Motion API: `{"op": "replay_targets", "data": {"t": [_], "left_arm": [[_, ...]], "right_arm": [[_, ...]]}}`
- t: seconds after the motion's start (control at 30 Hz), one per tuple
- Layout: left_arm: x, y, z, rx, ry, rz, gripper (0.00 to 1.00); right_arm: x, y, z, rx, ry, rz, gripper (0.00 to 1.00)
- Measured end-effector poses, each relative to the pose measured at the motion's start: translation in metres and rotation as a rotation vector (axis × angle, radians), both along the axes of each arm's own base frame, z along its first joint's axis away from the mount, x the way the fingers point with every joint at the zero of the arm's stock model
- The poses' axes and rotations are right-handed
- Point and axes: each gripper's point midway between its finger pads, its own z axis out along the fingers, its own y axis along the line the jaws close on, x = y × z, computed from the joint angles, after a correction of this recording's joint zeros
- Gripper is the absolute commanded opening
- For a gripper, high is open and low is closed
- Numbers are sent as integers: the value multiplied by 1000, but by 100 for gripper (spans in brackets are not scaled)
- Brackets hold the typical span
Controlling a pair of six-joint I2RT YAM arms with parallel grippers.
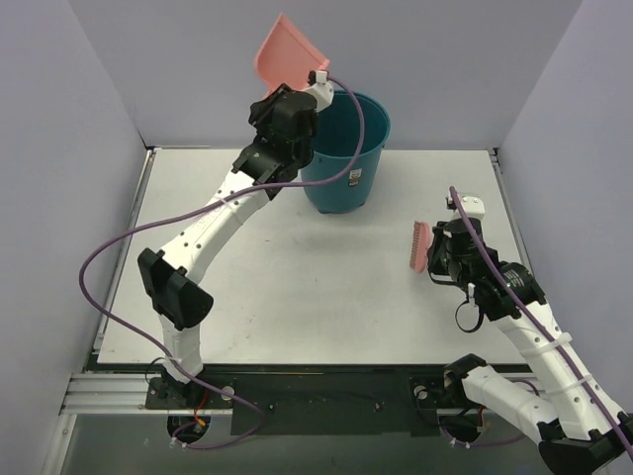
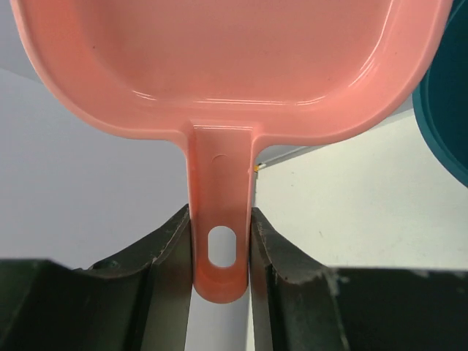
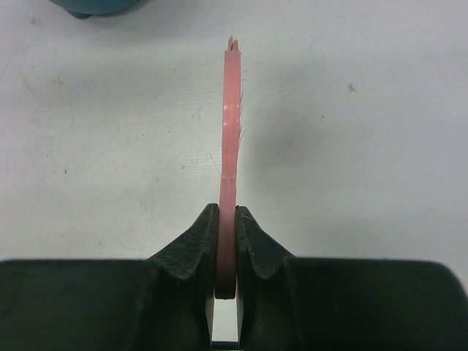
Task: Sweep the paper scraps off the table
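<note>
The pink dustpan [image 2: 238, 55] is empty and the white table before the teal bucket [image 1: 328, 269] is free, so I keep bringing the dustpan down with my left gripper until it lies flat.
My left gripper [image 1: 288, 104] is shut on the handle of the pink dustpan [image 1: 285, 54], held high beside the rim of the teal bucket [image 1: 346, 153]. In the left wrist view the dustpan [image 2: 227, 66] fills the top, its handle pinched between my fingers [image 2: 170, 241]. My right gripper [image 1: 435, 252] is shut on the pink brush [image 1: 420, 245], held above the white table [image 1: 297, 297] at the right. In the right wrist view the brush [image 3: 229, 146] stands edge-on between my fingers [image 3: 196, 245]. No paper scraps show on the table in any view.
The teal bucket stands at the back middle of the table; its edge shows in the left wrist view [image 2: 446, 124] and its base in the right wrist view [image 3: 95, 7]. Grey walls close in the left, back and right sides.
</note>
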Motion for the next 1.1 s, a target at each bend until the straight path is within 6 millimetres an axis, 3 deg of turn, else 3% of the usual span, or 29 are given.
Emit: {"op": "replay_targets", "data": {"t": [0.13, 0.33, 0.47, 0.63, 0.73, 0.9, 1.1], "left_arm": [[-26, 11, 5, -195, 31, 12, 0], [-85, 24, -1, -493, 131, -48, 0], [-134, 31, -26, -673, 236, -84, 0], [-181, 24, -99, -776, 446, -74, 0], [-207, 8, -161, -782, 618, -51, 0], [-249, -30, -246, -744, 855, -48, 0], [-262, -71, -320, -778, 1006, -32, 0]], "right_arm": [[2, -6, 1, -23, -24, -19, 0], [5, -13, -1, -59, -37, -39, 0], [4, -16, -2, -65, -46, -45, 0], [2, -18, -1, -61, -60, -50, 0], [2, -20, -1, -62, -63, -58, 0], [4, -23, -1, -63, -63, -72, 0], [5, -24, -2, -57, -54, -91, 0]]}}
